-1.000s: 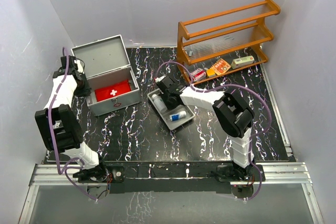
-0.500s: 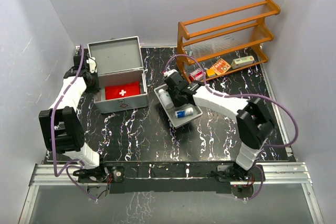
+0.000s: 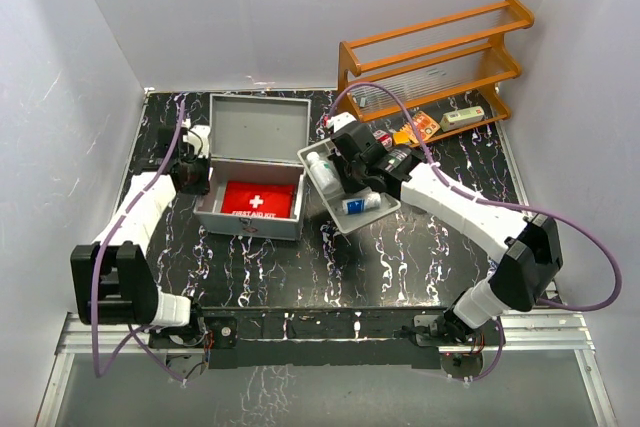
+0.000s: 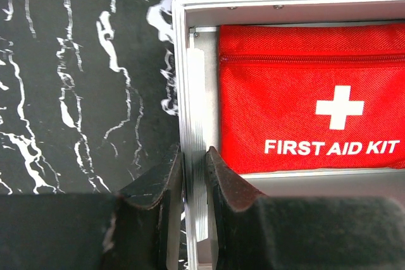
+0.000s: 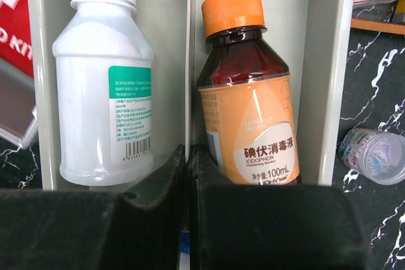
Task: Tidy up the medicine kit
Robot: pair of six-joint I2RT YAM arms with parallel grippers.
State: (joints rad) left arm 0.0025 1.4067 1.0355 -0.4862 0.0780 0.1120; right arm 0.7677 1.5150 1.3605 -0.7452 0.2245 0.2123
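My left gripper's fingers are straddling the medicine kit's side (image 4: 184,102), so I should go on turning the medicine kit until it slants more like the tray (image 3: 350,220), then let go.
The medicine kit (image 3: 260,129), a silver-grey metal case, stands open at the table's centre-left, lid up. A red pouch (image 3: 260,199) marked FIRST AID KIT (image 4: 310,99) lies inside it. My left gripper (image 3: 197,175) is shut on the kit's left wall (image 4: 193,93), one finger on each side of it. My right gripper (image 3: 350,162) is shut on the middle divider of the shallow grey tray (image 3: 370,215), just right of the kit. The tray holds a white bottle (image 5: 104,93) and a brown orange-capped iodophor bottle (image 5: 247,105).
A wooden shelf rack (image 3: 430,67) stands at the back right, with small boxes (image 3: 463,117) and an orange packet (image 3: 420,127) on its lowest shelf. A small clear container (image 5: 373,156) lies on the table beside the tray. White walls close in three sides.
The left arm has dragged the kit rightward and turned it square to the table. The right arm has carried the tray back and to the right, staying beside the kit.
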